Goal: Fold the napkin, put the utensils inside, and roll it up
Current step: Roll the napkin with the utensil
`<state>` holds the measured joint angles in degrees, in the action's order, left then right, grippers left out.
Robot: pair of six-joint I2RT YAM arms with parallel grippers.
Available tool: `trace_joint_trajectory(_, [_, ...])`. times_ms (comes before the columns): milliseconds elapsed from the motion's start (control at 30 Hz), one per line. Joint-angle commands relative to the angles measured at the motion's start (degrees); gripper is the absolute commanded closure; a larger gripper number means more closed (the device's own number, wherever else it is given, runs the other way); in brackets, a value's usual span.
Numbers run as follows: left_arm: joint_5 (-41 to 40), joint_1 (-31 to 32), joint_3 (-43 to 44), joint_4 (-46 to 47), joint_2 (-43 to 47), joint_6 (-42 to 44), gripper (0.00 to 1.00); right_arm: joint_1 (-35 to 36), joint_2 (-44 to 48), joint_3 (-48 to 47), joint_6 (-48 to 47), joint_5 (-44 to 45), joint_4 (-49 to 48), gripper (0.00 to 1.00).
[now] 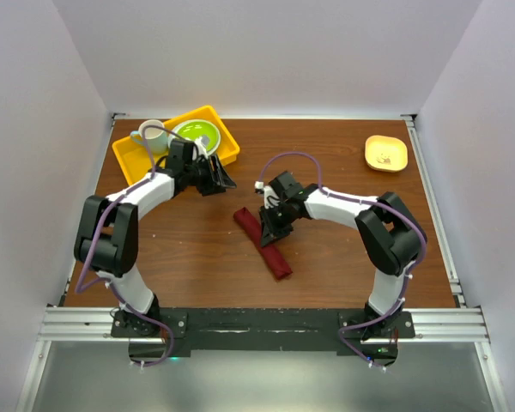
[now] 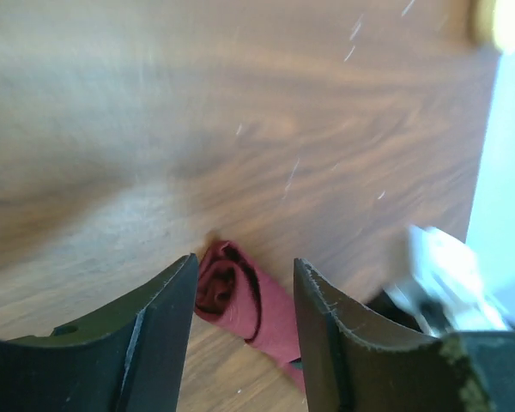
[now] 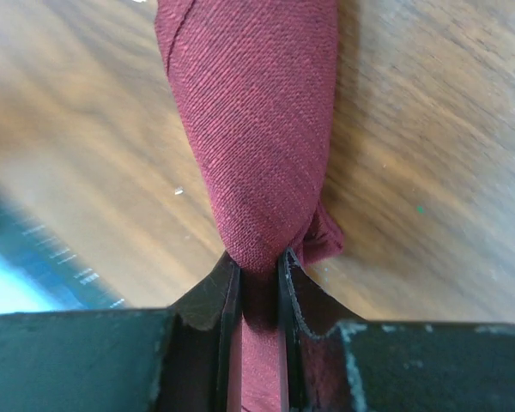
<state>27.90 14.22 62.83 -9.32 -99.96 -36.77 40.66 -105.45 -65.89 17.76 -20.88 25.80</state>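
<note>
My right gripper should open and take the roll's near end while my left gripper holds the roll's far end, because my right gripper now pinches the napkin roll at its middle.
The napkin is a dark red roll lying diagonally on the wooden table, near the centre. My right gripper comes down on the middle of the roll. In the right wrist view its jaws are shut on a pinch of the napkin, and the cloth bulges out past the tips. My left gripper hangs open above the table beside the yellow tray, apart from the roll. In the left wrist view the spiral end of the napkin shows between its open fingers, farther off. The utensils are hidden.
At the back left is a yellow tray with a white mug and a green plate. A small yellow dish sits at the back right. White walls enclose the table on three sides.
</note>
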Motion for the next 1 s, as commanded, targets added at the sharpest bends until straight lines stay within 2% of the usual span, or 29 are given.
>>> trace_joint_trajectory(0, [0.7,0.8,-1.0,0.8,5.5,-1.4,0.47,-5.2,-5.5,5.2,1.6,-22.8,-8.2,0.93])
trace_joint_trajectory(100, [3.6,3.5,-4.0,6.1,5.8,-4.4,0.51,-8.8,-8.0,6.7,3.5,-28.7,-11.6,0.92])
trace_joint_trajectory(167, [8.9,5.3,-6.5,14.7,4.1,-8.8,0.55,-11.0,-9.6,7.3,3.9,-31.7,-13.1,0.91])
trace_joint_trajectory(200, [10.4,6.9,-9.8,18.1,3.3,-11.1,0.61,-11.7,-9.9,7.7,4.0,-32.3,-13.5,0.91])
trace_joint_trajectory(233, [11.6,7.6,-11.5,26.1,1.8,-15.4,0.64,-12.3,-10.3,7.9,4.0,-32.9,-13.8,0.9])
trace_joint_trajectory(333, [13.1,9.1,-15.3,36.7,-2.0,-20.0,0.72,-14.3,-11.3,7.7,2.7,-34.1,-13.2,0.85])
trace_joint_trajectory(567, [12.4,8.7,-13.8,40.9,-11.0,-18.4,0.82,-14.7,-11.1,5.9,-0.5,-31.8,-7.3,0.81])
trace_joint_trajectory(700, [11.4,8.4,-13.9,40.1,-12.8,-17.0,0.84,-14.6,-6.9,3.8,-2.3,-24.2,-0.9,0.64])
trace_joint_trajectory(733, [11.0,8.4,-14.0,39.0,-12.8,-16.1,0.84,-14.4,-4.5,3.1,-2.6,-19.6,0.8,0.6])
trace_joint_trajectory(767, [11.0,8.4,-14.0,38.8,-12.7,-15.7,0.84,-14.2,-3.2,1.8,-3.3,-17.5,4.0,0.53])
trace_joint_trajectory(900, [10.9,8.4,-14.4,37.4,-12.5,-14.6,0.84,-10.6,2.7,-0.8,-4.5,-8.1,10.2,0.38])
trace_joint_trajectory(967, [10.9,8.4,-14.4,36.7,-12.1,-14.4,0.84,-7.2,4.5,-1.3,-4.3,-3.5,12.4,0.36])
